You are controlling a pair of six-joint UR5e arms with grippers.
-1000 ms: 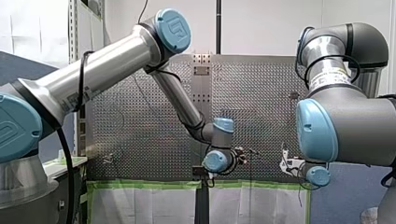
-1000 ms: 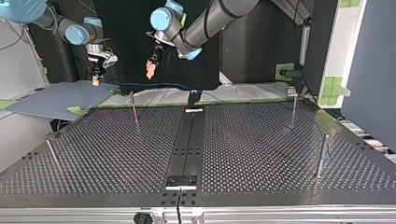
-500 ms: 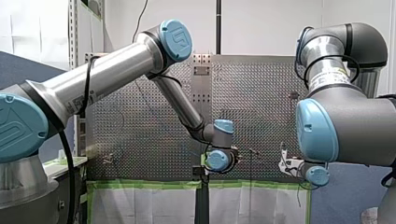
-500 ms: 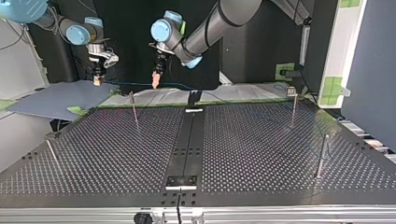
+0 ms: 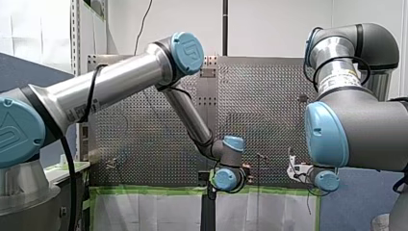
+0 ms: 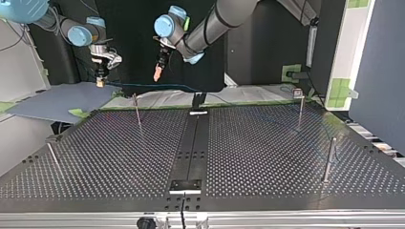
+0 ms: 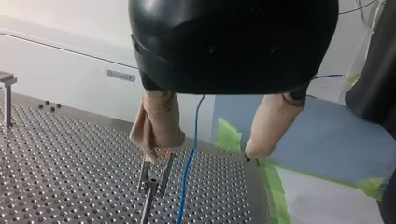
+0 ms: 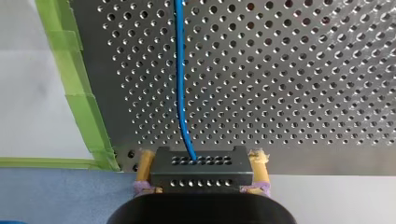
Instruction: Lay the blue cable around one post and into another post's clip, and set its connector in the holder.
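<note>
My gripper will make the blue cable [image 8: 179, 70] swing and bow where it curves into the black connector block when I carry the cable. The cable will stay seated there.
My right gripper [image 8: 201, 162], with yellow pads, is shut on the black connector block [image 8: 201, 173] just off the table's edge. The blue cable [image 8: 180, 70] runs from the block out over the perforated table [image 8: 303, 70]. In the top view that gripper [image 6: 100, 81] hangs at the far left, and the cable [image 6: 157, 86] stretches rightward from it. My left gripper [image 7: 200, 155] is open, and the cable [image 7: 189, 163] hangs untouched between its beige pads [image 7: 156, 123]. A post with a clip [image 7: 152, 179] stands just under one pad. In the top view, my left gripper [image 6: 156, 74] hovers above the cable.
In the top view, thin posts stand at the far left [image 6: 137, 109], far right [image 6: 300, 107], near right [image 6: 329, 160] and near left [image 6: 52, 152]. A black holder plate [image 6: 186, 185] sits on the centre strip at the near edge. Green tape [image 8: 79, 93] lines the table's edge.
My left arm's wrist has sunk in the front view. In the top view its gripper swung slightly right, dipped toward the cable, then lifted a little. My right gripper has stayed put with the connector.
</note>
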